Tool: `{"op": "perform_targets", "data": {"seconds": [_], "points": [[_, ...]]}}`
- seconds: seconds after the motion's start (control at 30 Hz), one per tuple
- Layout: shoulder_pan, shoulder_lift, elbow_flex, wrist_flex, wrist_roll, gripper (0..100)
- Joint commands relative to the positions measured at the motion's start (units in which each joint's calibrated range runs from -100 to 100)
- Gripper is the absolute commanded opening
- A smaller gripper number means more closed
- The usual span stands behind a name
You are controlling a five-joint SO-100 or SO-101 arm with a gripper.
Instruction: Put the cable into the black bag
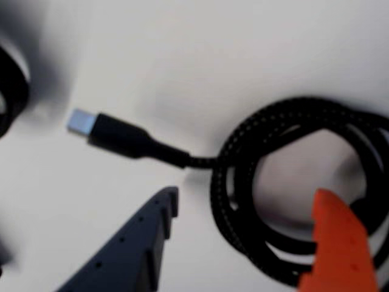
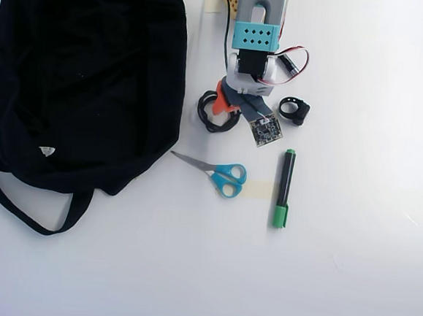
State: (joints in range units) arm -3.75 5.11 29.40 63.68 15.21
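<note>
The plug's cord tucks in among (image 1: 222, 162) the wound loops. I expect the cable (image 1: 234, 210) will stay coiled together as I carry it to the black bag.
The cable (image 1: 238, 143) is a coil of black braided cord lying on the white table, its loose end with a silver-tipped plug (image 1: 81, 121) pointing left in the wrist view. My gripper (image 1: 246, 194) is open low over the coil. The orange finger (image 1: 337, 243) is over the coil's hole and the dark finger (image 1: 143, 243) is outside it, so the coil's near side lies between them. In the overhead view the cable (image 2: 206, 115) sits under my gripper (image 2: 226, 112), just right of the black bag (image 2: 79, 74), which lies slumped at the upper left.
A black wristwatch with its strap curled in a loop (image 2: 294, 110) lies right of the arm; a black curve at the wrist view's left edge (image 1: 13, 85) may be the same watch. Blue-handled scissors (image 2: 221, 175) and a green marker (image 2: 284, 187) lie below. The bag's strap (image 2: 31, 217) trails toward the lower left.
</note>
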Motion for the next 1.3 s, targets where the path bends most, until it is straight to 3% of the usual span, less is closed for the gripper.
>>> {"op": "perform_targets", "data": {"seconds": [0.0, 0.43, 0.8, 1.27], "points": [[0.2, 0.5, -0.4, -0.9, -0.1, 29], [0.6, 0.9, -0.1, -0.9, -0.1, 28], [0.8, 1.5, 0.1, -0.9, -0.1, 5], [0.8, 1.4, -0.1, -0.9, -0.1, 2]]}}
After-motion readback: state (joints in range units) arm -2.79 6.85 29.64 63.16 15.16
